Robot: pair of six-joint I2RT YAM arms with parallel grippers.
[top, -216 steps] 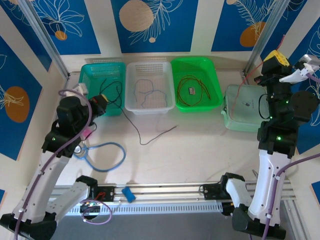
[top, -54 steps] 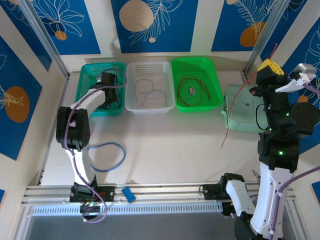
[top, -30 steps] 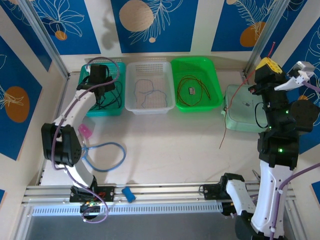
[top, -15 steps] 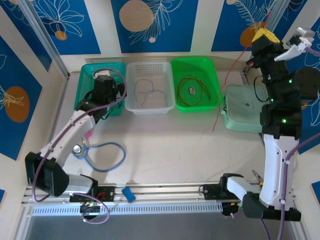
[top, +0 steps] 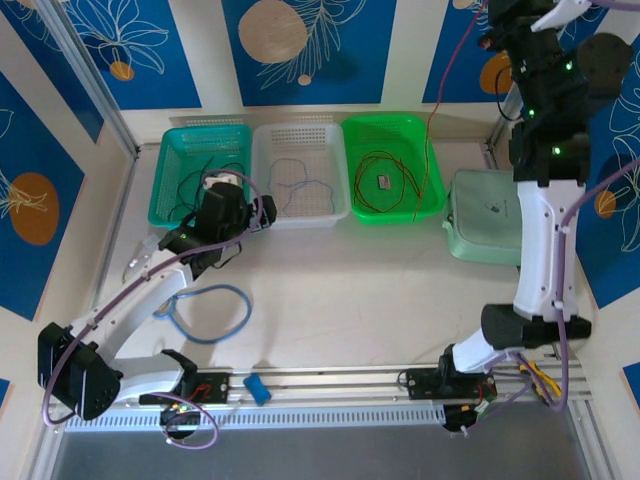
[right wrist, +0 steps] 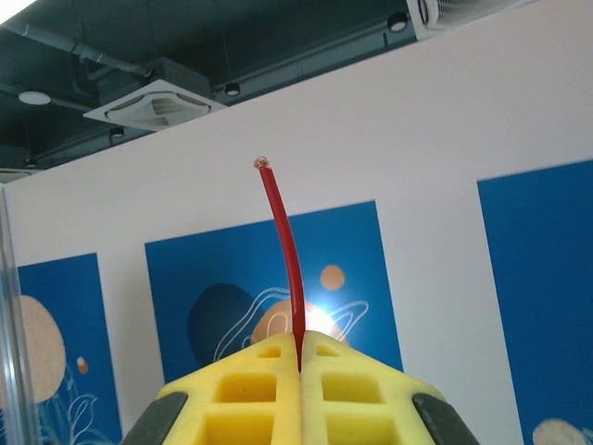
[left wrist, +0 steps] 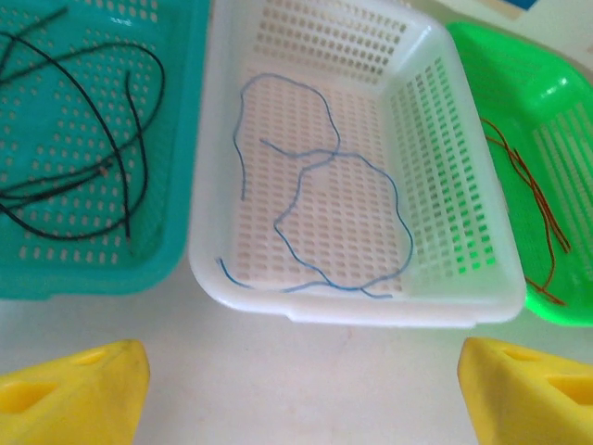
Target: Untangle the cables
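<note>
I keep lowering the red cable with my right gripper until my fingers reach inside, then let go, as it hangs free with its lower end (top: pixel 416 214) over the green basket (top: pixel 393 180).
A thin red cable (top: pixel 424 160) hangs from my right gripper (top: pixel 497 12), raised high at the back right; its lower end dangles over the green basket (top: pixel 432 150). In the right wrist view the yellow fingers (right wrist: pixel 250 380) are shut on the red cable (right wrist: pixel 283 241), whose tip sticks up free. My left gripper (top: pixel 247 195) stands open and holds nothing, low over the table before the white basket (left wrist: pixel 352 311). A black cable (left wrist: pixel 93 158) lies in the teal basket (top: pixel 165 160), a blue cable (left wrist: pixel 315 213) in the white one, red cables (top: pixel 385 180) in the green one.
A thick light-blue hose loop (top: pixel 210 310) lies on the table near the left arm. A pale green box (top: pixel 485 230) sits at the right, beside the green basket. A small blue object (top: pixel 258 388) rests on the front rail.
My right arm has swung up and back, lifting the red cable so its end moved from near the pale green box to over the green basket. The left gripper opened, came down and moved toward the white basket.
</note>
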